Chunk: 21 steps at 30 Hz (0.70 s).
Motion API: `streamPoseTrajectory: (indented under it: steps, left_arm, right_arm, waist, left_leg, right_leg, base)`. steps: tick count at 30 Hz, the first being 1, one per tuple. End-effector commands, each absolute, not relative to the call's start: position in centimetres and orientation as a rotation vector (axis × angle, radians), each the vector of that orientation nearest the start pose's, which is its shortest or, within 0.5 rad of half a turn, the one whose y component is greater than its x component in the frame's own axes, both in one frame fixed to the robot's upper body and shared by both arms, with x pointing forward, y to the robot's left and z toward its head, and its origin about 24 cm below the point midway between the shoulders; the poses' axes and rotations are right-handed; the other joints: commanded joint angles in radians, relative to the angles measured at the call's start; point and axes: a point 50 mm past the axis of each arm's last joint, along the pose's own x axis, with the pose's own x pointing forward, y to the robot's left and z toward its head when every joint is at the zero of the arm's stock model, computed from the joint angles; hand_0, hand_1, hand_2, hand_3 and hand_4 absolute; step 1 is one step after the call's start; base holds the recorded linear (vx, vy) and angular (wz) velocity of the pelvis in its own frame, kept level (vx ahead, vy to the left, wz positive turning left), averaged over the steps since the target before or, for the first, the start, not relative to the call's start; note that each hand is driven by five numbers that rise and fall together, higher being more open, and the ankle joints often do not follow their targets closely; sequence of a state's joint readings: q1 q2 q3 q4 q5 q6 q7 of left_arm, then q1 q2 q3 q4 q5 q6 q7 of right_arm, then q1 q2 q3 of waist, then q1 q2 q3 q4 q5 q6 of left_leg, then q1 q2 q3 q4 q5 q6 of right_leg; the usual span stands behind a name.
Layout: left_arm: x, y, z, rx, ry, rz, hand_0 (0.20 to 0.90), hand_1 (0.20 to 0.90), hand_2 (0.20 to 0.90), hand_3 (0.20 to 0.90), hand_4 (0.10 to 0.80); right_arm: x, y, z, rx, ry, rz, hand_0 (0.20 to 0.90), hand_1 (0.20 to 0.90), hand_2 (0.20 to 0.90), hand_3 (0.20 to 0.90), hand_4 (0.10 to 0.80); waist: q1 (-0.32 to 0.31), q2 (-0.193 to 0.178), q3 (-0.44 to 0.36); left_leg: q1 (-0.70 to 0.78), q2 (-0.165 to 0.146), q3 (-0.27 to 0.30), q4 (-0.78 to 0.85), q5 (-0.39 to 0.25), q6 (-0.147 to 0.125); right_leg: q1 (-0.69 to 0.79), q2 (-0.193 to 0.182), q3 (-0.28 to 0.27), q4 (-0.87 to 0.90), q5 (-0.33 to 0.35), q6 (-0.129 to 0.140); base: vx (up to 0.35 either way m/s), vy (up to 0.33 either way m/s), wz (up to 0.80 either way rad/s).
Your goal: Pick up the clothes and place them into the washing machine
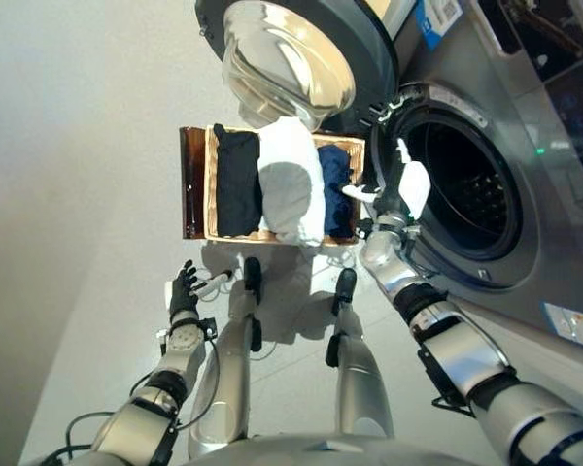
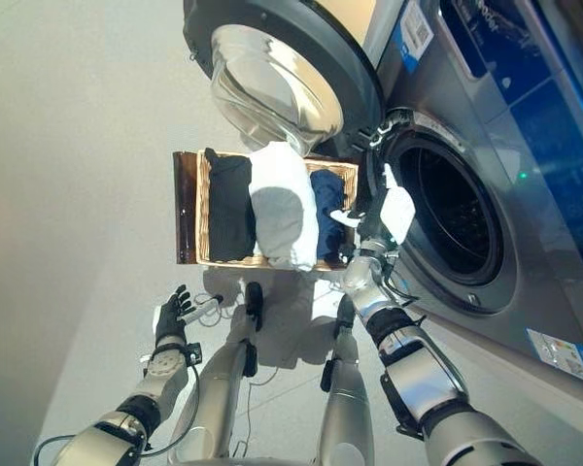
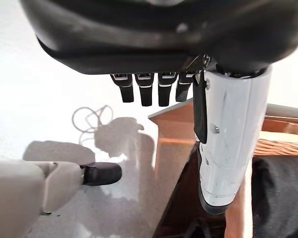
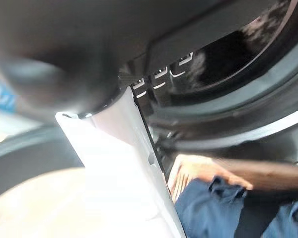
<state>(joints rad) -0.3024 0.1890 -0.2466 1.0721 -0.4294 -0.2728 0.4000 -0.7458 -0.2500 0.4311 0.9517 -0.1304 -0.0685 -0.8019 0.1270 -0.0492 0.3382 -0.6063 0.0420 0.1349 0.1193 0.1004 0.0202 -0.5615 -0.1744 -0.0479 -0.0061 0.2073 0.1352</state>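
Note:
My gripper will lift the white garment (image 1: 291,184) out alone and uncover empty wicker, because the white garment lies in its own strip beside the black garment.
A shallow wicker basket (image 1: 212,184) rests on a low dark brown box (image 1: 189,184) beside the washing machine. In it lie a black garment (image 1: 237,180), a white garment (image 1: 291,184) and a dark blue garment (image 1: 334,180). My right hand (image 1: 405,192) is open and empty, raised between the basket's blue end and the rim of the drum opening (image 1: 466,199). Its wrist view shows the blue garment (image 4: 213,208) below it. My left hand (image 1: 185,288) is open and empty, low over the floor in front of the box; its wrist view shows the box (image 3: 174,129) and the black garment (image 3: 283,193).
The round glass door (image 1: 291,58) stands swung open above the far side of the basket. The machine's grey front (image 1: 554,243) fills the right side. Pale floor (image 1: 78,194) lies to the left of the box.

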Motion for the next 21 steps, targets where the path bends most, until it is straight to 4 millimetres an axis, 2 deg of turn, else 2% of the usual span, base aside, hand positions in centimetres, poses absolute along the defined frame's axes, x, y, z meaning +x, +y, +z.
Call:
streamPoseTrajectory:
  steps: [1, 5, 13, 21]
  left_arm:
    - [24.6, 20.2, -8.3, 0.072, 0.516, 0.471, 0.9, 0.9, 0.9, 0.9, 0.8]
    - [25.0, 20.0, -8.0, 0.065, 0.492, 0.465, 0.9, 0.9, 0.9, 0.9, 0.8]
    - [25.3, 19.6, -7.6, 0.055, 0.469, 0.45, 0.9, 0.9, 0.9, 0.9, 0.8]
    - [25.5, 19.7, -7.4, 0.044, 0.455, 0.458, 0.9, 0.9, 0.9, 0.9, 0.8]
  right_arm:
    - [37.3, -14.7, 10.2, -0.688, -0.294, -0.42, 0.9, 0.9, 0.9, 0.9, 0.8]
    - [37.6, -13.7, 10.3, -0.681, -0.289, -0.391, 0.9, 0.9, 0.9, 0.9, 0.8]
    - [38.0, -10.4, 10.4, -0.674, -0.279, -0.279, 0.9, 0.9, 0.9, 0.9, 0.8]
    - [38.0, -9.6, 9.5, -0.664, -0.219, -0.241, 0.9, 0.9, 0.9, 0.9, 0.8]
  waist:
    - [0.035, 0.045, -0.009]
    - [0.043, 0.045, -0.005]
    - [0.067, 0.052, 0.006]
    - [0.085, 0.052, 0.018]
  left_leg:
    - [0.12, 0.043, -0.035, -0.197, 0.059, -0.09]
    - [0.122, 0.04, -0.043, -0.202, 0.064, -0.091]
    - [0.118, 0.024, -0.063, -0.207, 0.072, -0.093]
    - [0.11, 0.016, -0.077, -0.207, 0.075, -0.094]
  right_leg:
    - [0.108, 0.019, 0.018, 0.033, -0.041, 0.008]
    - [0.115, 0.02, 0.012, 0.034, -0.042, 0.008]
    - [0.141, 0.016, -0.01, 0.02, -0.038, 0.01]
    - [0.149, 0.01, -0.025, 0.014, -0.034, 0.012]
  base:
    - [0.0, 0.0, 0.0]
    - [0.004, -0.001, 0.02]
    - [0.001, 0.015, 0.09]
    - [-0.003, 0.014, 0.08]
